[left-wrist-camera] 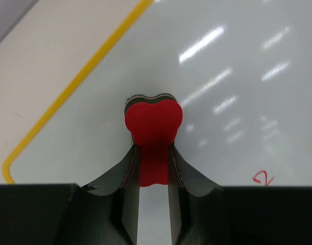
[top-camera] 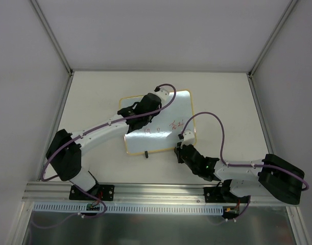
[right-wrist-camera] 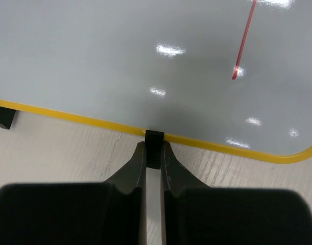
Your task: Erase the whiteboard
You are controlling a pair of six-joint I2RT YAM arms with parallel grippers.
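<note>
Next, my left gripper turns back and wipes toward the red handwriting (top-camera: pixel 158 129), because the eraser it holds is over clean surface (left-wrist-camera: pixel 92 94) near the yellow frame.
The whiteboard (top-camera: pixel 178 104) lies flat mid-table, white with a thin yellow frame. Red handwriting (top-camera: pixel 175 124) remains near its lower right. My left gripper (top-camera: pixel 127 111) is over the board's left part. In the left wrist view it (left-wrist-camera: pixel 153 150) is shut on a small red eraser block (left-wrist-camera: pixel 153 121), which is pressed onto the white surface (left-wrist-camera: pixel 232 92) near the yellow corner. My right gripper (top-camera: pixel 180 151) is at the board's near edge. In the right wrist view it (right-wrist-camera: pixel 154 148) is shut on a black foot (right-wrist-camera: pixel 154 139) under the yellow frame (right-wrist-camera: pixel 69 117).
A second black foot (top-camera: pixel 145 153) sticks out from the near edge, also in the right wrist view (right-wrist-camera: pixel 2 116). A red stroke (right-wrist-camera: pixel 244 41) and red marks (left-wrist-camera: pixel 263 178) show on the board. White walls enclose the table on three sides.
</note>
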